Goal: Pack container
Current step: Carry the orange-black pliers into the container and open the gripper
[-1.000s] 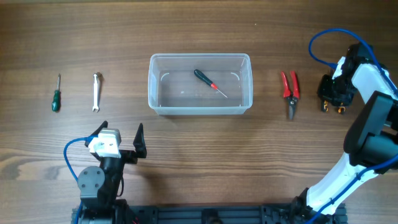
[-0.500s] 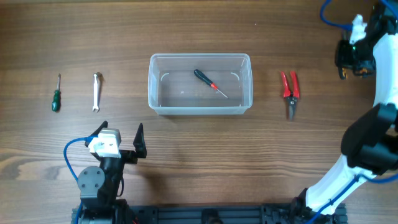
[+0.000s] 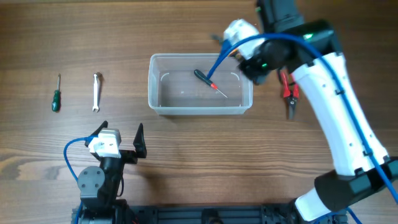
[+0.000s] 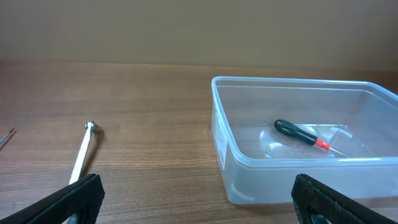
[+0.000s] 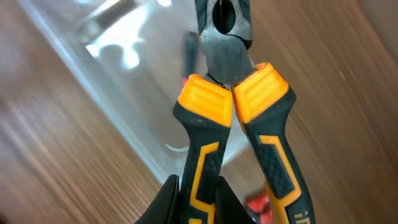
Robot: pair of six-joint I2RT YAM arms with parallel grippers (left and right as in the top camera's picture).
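Observation:
I continue to carry the pliers (image 5: 229,62) into the tub with my right gripper until both handles hang inside the tub's rim, because the tub has open room for them on its bottom beside the screwdriver (image 3: 185,93).
The container (image 3: 155,101) is a clear plastic tub at the table's middle, also seen in the left wrist view (image 4: 219,124) and blurred in the right wrist view (image 5: 118,74). A black-handled screwdriver (image 3: 205,79) with a red collar lies inside it (image 4: 300,132). My right gripper (image 5: 198,190) is shut on one handle of black-and-orange pliers (image 5: 227,93), whose head points over the tub's edge. The right arm (image 3: 323,81) reaches over the tub's back right corner. My left gripper (image 3: 121,138) stands open near the front left, apart from the tub, nothing between its fingers (image 4: 199,199).
A green-handled screwdriver (image 3: 56,99) and a silver wrench (image 3: 96,91) lie left of the tub; the wrench also shows in the left wrist view (image 4: 84,155). Red-handled cutters (image 3: 290,94) lie right of the tub, partly under the right arm.
The right arm has swung from the table's far right edge to above the tub's back right corner, carrying the pliers. The left arm has not moved.

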